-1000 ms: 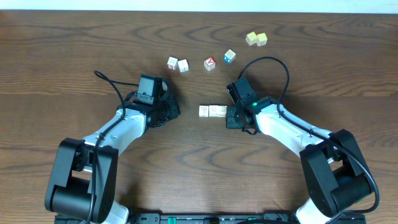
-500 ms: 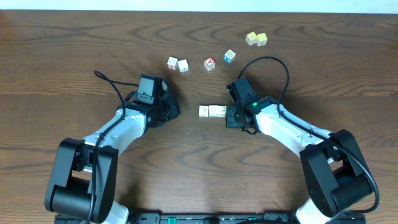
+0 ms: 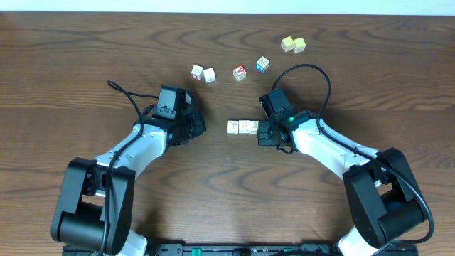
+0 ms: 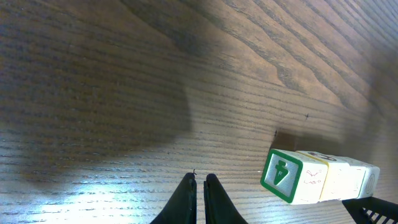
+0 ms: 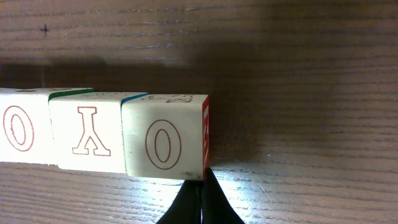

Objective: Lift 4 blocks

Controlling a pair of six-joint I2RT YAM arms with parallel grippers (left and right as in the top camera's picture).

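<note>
The front corner of the end O block point(image 5: 196, 175) is at my right gripper's fingers, so next I back them off and press against the block's red end side point(image 5: 206, 137).
A row of pale cream blocks lies at the table's middle; the overhead view shows three of them point(image 3: 232, 126) point(image 3: 249, 126). In the right wrist view the row is three blocks: an O block point(image 5: 22, 134), a Y block point(image 5: 87, 137) and another O block point(image 5: 165, 143). My right gripper point(image 5: 202, 183) is shut, its tips against the lower right corner of that last block, holding nothing. My left gripper point(image 4: 200, 180) is shut and empty, apart from the row's green-faced end block point(image 4: 286, 174). Two more pale blocks point(image 3: 197, 72) point(image 3: 209, 75) sit farther back.
A red-faced cube point(image 3: 239, 72) and a blue-faced cube point(image 3: 263, 64) stand behind the row. Two yellowish cubes point(image 3: 293, 44) sit at the back right. Each arm's black cable loops over the wooden table point(image 3: 85, 57).
</note>
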